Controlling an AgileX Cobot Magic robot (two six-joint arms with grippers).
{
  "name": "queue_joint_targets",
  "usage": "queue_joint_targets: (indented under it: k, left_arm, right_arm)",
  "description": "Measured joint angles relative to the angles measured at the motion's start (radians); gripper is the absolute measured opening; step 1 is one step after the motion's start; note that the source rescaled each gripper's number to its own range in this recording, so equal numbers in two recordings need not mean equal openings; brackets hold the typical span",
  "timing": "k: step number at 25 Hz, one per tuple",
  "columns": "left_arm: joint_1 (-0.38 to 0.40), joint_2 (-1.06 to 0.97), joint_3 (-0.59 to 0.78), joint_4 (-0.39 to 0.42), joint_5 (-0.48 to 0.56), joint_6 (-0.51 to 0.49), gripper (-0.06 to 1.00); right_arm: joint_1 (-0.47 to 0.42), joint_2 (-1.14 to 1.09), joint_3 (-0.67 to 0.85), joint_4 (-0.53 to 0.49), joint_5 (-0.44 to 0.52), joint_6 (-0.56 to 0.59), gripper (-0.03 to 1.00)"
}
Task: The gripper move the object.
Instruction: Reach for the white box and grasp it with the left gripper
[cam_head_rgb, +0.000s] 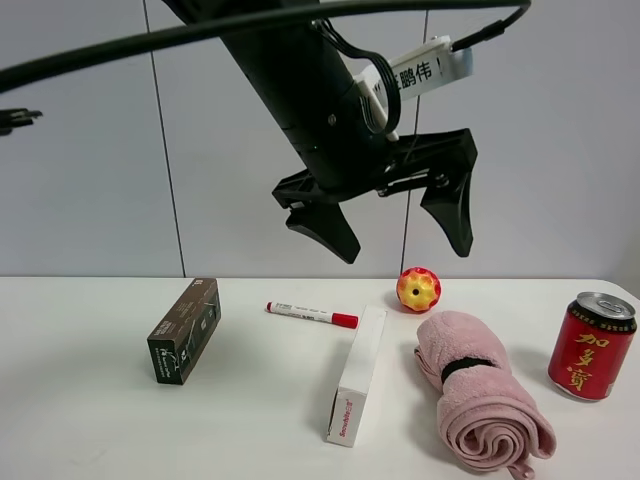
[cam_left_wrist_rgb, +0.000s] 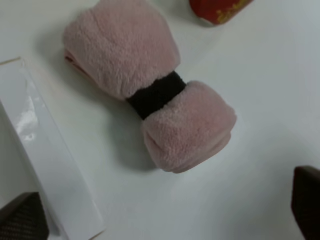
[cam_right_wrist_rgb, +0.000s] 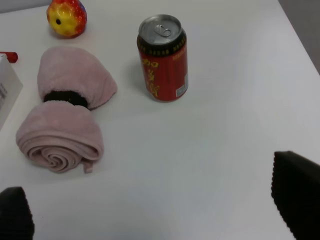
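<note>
I see a clear gap (cam_head_rgb: 402, 375) between the white box and the pink towel. My left gripper should keep going down to the box and close across its narrow width (cam_head_rgb: 363, 355).
The long white box (cam_head_rgb: 358, 375) with red lettering on its near end lies on the white table, left of the rolled pink towel. It also shows in the left wrist view (cam_left_wrist_rgb: 45, 165), and its edge shows in the right wrist view (cam_right_wrist_rgb: 7, 87). My left gripper (cam_head_rgb: 405, 250) hangs high above the box and towel, black fingers spread wide and empty; it also shows in its own wrist view (cam_left_wrist_rgb: 165, 210). My right gripper (cam_right_wrist_rgb: 156, 205) is open and empty, over the table's right part near the can; it does not show in the exterior view.
A rolled pink towel (cam_head_rgb: 480, 390) with a black band lies right of the white box. A red can (cam_head_rgb: 591, 346) stands at the far right. A red-yellow ball (cam_head_rgb: 418, 289), a red-capped marker (cam_head_rgb: 312, 315) and a dark green-brown box (cam_head_rgb: 185, 330) lie on the table (cam_head_rgb: 80, 420).
</note>
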Motion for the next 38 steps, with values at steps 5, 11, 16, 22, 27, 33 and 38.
queue_joint_targets:
  k: [5, 11, 16, 22, 27, 33, 38]
  left_arm:
    - [0.000, 0.044, -0.001, 0.111, -0.006, -0.044, 1.00]
    - [0.008, 0.082, -0.001, 0.177, -0.032, -0.102, 1.00]
    - [0.018, 0.127, -0.001, 0.180, -0.060, -0.112, 1.00]
    - [0.020, 0.226, -0.002, 0.192, -0.085, -0.115, 1.00]
    - [0.021, 0.280, -0.002, 0.219, -0.100, -0.115, 1.00]
    - [0.034, 0.314, -0.002, 0.223, -0.157, -0.115, 1.00]
    - [0.049, 0.326, -0.002, 0.226, -0.189, -0.115, 1.00]
  right_arm:
    - [0.000, 0.000, 0.000, 0.000, 0.000, 0.000, 1.00]
    - [0.000, 0.000, 0.000, 0.000, 0.000, 0.000, 1.00]
    - [0.000, 0.000, 0.000, 0.000, 0.000, 0.000, 1.00]
    - [0.000, 0.000, 0.000, 0.000, 0.000, 0.000, 1.00]
    - [0.000, 0.000, 0.000, 0.000, 0.000, 0.000, 1.00]
    - [0.000, 0.000, 0.000, 0.000, 0.000, 0.000, 1.00]
    - [0.000, 0.000, 0.000, 0.000, 0.000, 0.000, 1.00]
